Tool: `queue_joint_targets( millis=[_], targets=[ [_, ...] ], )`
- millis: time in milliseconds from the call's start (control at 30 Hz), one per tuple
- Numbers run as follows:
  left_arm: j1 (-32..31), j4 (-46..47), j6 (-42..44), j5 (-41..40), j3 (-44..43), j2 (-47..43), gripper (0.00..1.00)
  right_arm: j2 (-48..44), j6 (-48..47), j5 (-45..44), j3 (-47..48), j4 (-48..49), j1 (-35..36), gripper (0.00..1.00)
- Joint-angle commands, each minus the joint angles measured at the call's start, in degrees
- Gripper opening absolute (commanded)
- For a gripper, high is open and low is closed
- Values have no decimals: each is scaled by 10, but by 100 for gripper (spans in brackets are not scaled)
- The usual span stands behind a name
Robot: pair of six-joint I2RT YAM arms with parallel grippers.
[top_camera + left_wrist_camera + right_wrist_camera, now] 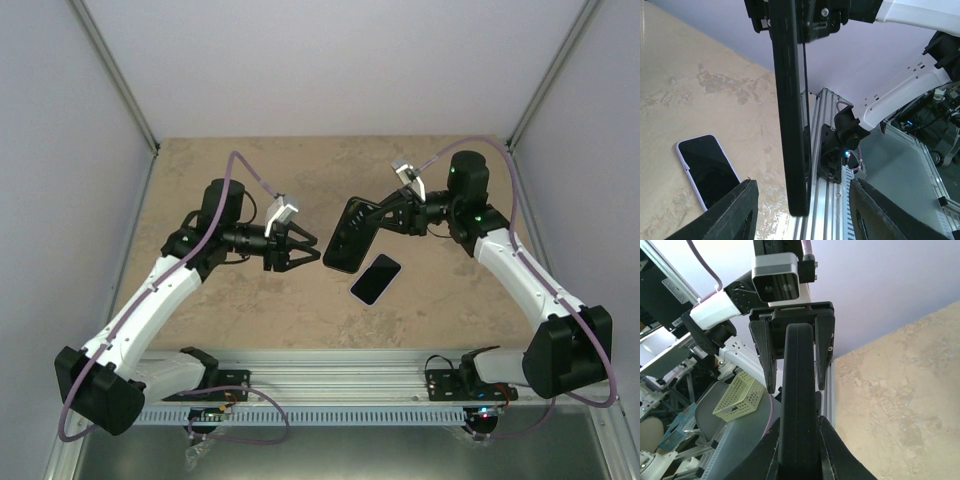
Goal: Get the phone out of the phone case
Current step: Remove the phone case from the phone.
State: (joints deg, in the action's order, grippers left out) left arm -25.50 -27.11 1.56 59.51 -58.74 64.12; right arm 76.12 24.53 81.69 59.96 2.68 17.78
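Note:
I am holding the slanting phone case (369,211) by a corner with my right gripper, so I should keep its free edge (338,232) steady with my left gripper before my right gripper takes its middle.
The phone (376,279), black screen up with a light rim, lies flat on the table; it also shows in the left wrist view (707,170). The black phone case (350,235) is held on edge above the table by my right gripper (374,221), which is shut on one end of it (799,405). My left gripper (316,251) is open at the case's other end. Its fingers (732,212) stand on either side of the case's edge (790,110) with gaps on both sides.
The aluminium rail (330,385) runs along the table's near edge, close below the case in the left wrist view (827,200). Grey walls enclose the table (250,170) at the back and sides. A yellow basket (737,397) sits off the table.

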Motion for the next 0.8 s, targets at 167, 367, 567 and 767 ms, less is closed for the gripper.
queue_joint_targets(
  millis=[167, 367, 567, 767],
  targets=[
    [-9, 18, -50, 32, -35, 50, 49, 21, -5, 0, 25, 3, 41, 1],
    [-25, 51, -69, 59, -19, 47, 37, 31, -5, -4, 22, 3, 52, 1],
    [-35, 82, -99, 47, -12, 53, 21, 38, -6, -6, 23, 2, 62, 0],
    [-35, 102, -126, 30, -19, 66, 9, 36, -9, -14, 27, -1, 62, 1]
  ],
)
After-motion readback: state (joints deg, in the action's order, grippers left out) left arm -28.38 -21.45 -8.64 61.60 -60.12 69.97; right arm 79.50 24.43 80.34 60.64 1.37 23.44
